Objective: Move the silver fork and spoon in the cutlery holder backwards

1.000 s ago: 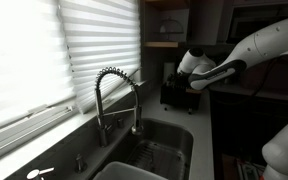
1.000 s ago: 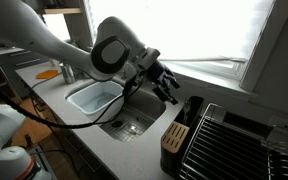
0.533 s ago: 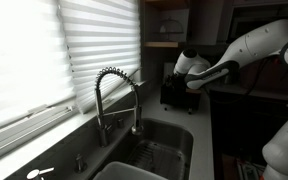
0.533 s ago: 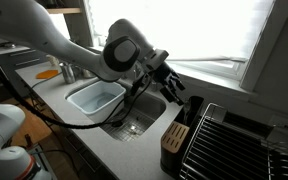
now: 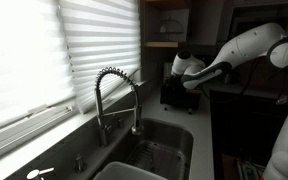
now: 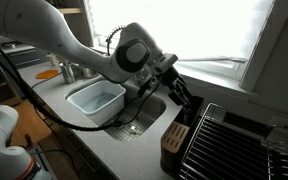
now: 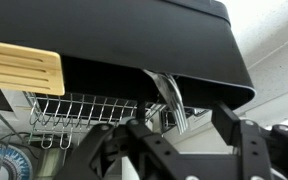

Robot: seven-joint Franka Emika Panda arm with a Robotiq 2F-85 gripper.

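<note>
My gripper should finish closing before it lifts the fork out of the cutlery holder (image 7: 162, 76), since the silver fork's end (image 7: 182, 125) already reaches between its fingers.
The black cutlery holder (image 7: 134, 50) fills the top of the wrist view, which stands upside down. Silver fork (image 7: 170, 100) tines stick out of its rim. A second silver piece lies close against the fork; I cannot tell whether it is the spoon. My gripper (image 7: 182, 130) is closing, with one finger on each side of the fork's tip and not touching it. In both exterior views the gripper (image 5: 187, 81) (image 6: 180, 91) hovers right at the black holder (image 5: 173, 94) (image 6: 192, 108) on the counter beside the sink.
A wire dish rack (image 6: 234, 140) (image 7: 79, 108) stands next to the holder. A slotted wooden top (image 6: 174, 137) (image 7: 19, 68) sits at the holder's front. The sink (image 6: 134, 118) holds a white tub (image 6: 94, 98). The spring faucet (image 5: 112, 95) stands under the window blinds.
The arm has moved along the counter away from the sink, and the gripper has closed in on the cutlery holder. The gripper is closing.
</note>
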